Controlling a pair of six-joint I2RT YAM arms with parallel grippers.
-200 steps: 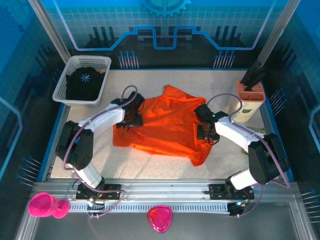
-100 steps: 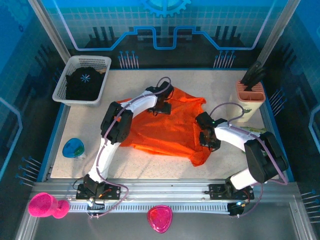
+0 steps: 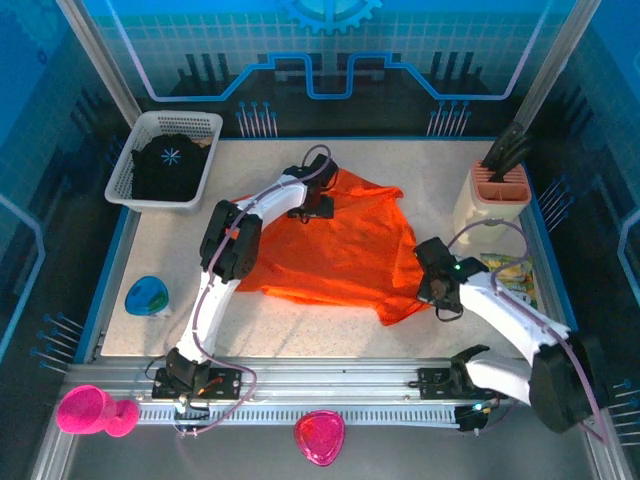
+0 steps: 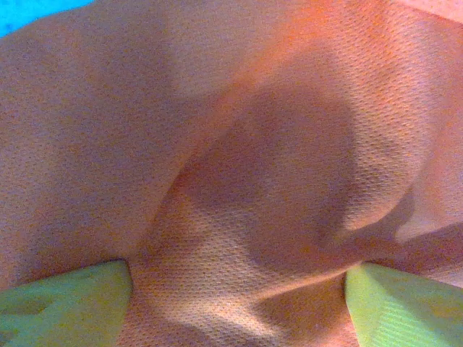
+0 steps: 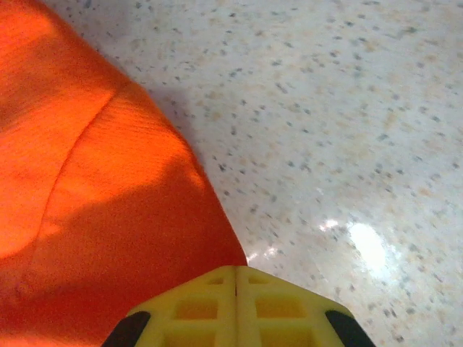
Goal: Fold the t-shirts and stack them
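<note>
The orange t-shirt's far edge [image 3: 346,180] is wrinkled under my left gripper, so that gripper should move back toward the t-shirt's middle [image 3: 335,242] to let my right gripper take that edge.
The bright orange t-shirt [image 3: 330,250] lies spread across the middle of the table. My left gripper [image 3: 310,205] rests on its far edge. In the left wrist view it [image 4: 239,307] is open, its green fingers [image 4: 65,303] wide apart with rumpled orange cloth [image 4: 246,181] bulging between them. My right gripper [image 3: 440,290] is at the shirt's right edge. In the right wrist view its yellow jaws [image 5: 235,278] are shut, and the taut edge of the orange shirt [image 5: 108,217] runs straight into their tip. The black t-shirt [image 3: 168,165] with the pale-blue starburst lies in the basket.
The white mesh basket [image 3: 128,175] stands at the back left. A beige holder [image 3: 500,185] and a snack bag [image 3: 512,275] sit at the right. A blue item [image 3: 148,295] lies at the left, and pink objects [image 3: 95,410] [image 3: 320,435] sit on the front rail.
My right gripper has moved right and toward the near edge, drawing the shirt's right edge with it. The left gripper has shifted right and toward the far edge.
</note>
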